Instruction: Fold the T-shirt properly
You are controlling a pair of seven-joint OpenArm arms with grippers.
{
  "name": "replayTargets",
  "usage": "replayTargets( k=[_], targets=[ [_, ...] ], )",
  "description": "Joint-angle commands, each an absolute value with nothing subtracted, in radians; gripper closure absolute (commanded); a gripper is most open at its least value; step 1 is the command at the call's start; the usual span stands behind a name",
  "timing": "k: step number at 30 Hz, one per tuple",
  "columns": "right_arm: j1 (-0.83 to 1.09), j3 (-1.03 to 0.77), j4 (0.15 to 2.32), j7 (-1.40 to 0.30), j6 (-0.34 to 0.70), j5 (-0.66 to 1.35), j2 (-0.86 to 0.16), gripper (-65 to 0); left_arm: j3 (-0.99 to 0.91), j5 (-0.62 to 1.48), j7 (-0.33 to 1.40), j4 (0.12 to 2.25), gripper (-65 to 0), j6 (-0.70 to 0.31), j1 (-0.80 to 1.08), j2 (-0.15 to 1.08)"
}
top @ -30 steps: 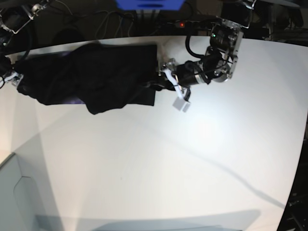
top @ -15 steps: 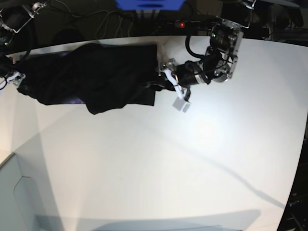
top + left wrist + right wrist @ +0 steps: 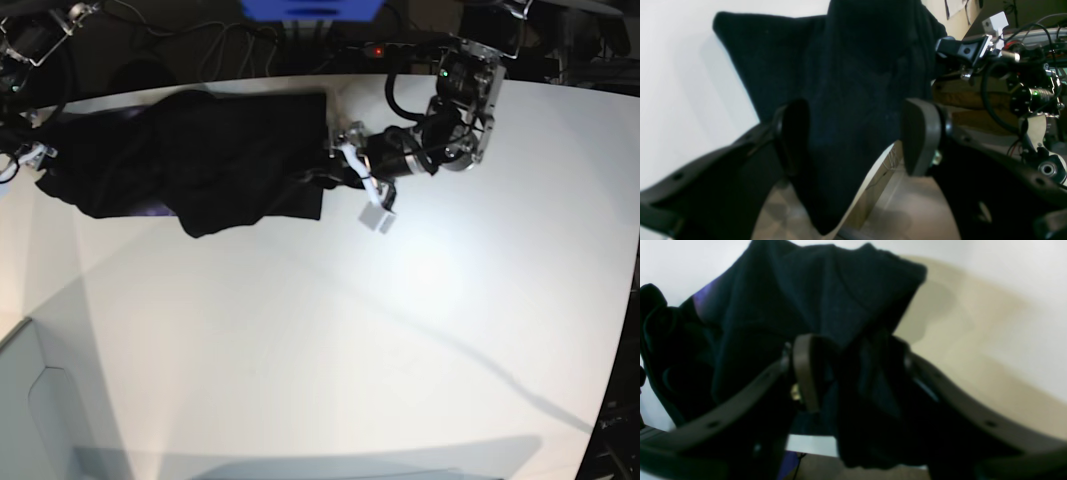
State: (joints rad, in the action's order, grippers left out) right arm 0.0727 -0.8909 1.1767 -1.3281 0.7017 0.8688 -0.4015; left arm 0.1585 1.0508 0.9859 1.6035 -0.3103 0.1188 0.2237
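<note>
The black T-shirt (image 3: 235, 140) will show a purple and orange print when I fold it, because a purple patch (image 3: 152, 209) sticks out at the T-shirt's lower edge.
The black T-shirt (image 3: 200, 160) lies crumpled along the far side of the white table (image 3: 350, 330), with a purple patch (image 3: 150, 208) showing at its lower edge. My left gripper (image 3: 325, 172) is at the shirt's right edge. In the left wrist view it (image 3: 853, 133) stands open, with the T-shirt (image 3: 853, 66) running between the wide-apart fingers. My right gripper (image 3: 40, 155) is at the shirt's left end. In the right wrist view its (image 3: 853, 373) jaws are partly closed around a bunched fold of the T-shirt (image 3: 806, 290). One pad is hidden by cloth, so a pinch cannot be told.
Cables and electronics (image 3: 250, 40) crowd the dark space behind the table's far edge, along with a blue object (image 3: 310, 8). A grey bin (image 3: 40, 420) sits at the near left corner. Part of the shirt hangs over the table edge (image 3: 873, 166).
The right gripper has shifted slightly right at the shirt's left end, nudging the cloth there. The left arm has not moved.
</note>
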Motion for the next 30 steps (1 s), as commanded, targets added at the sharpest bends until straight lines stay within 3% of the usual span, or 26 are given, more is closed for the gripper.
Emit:
replayTargets(
  k=[1,6,20,30],
  targets=[
    [0.068,-0.895,1.185,-1.331,0.698,0.877,-0.423,-24.9,0.154,1.075,0.974,1.624,-41.4,-0.318,0.108,0.225],
    [0.067,-0.895,1.185,-1.323,0.698,0.877,-0.423,-22.2,0.154,1.075,0.974,1.624,-41.3,-0.318,0.108,0.225],
    [0.071,-0.889,1.187,-1.29,0.698,0.877,-0.423,-22.0,0.154,1.075,0.974,1.624,-41.3,-0.318,0.108,0.225],
    [0.067,-0.895,1.187,-1.293,0.698,0.875,-0.423,-7.9,0.154,1.075,0.974,1.626,-41.3,-0.318,0.108,0.225]
  ],
)
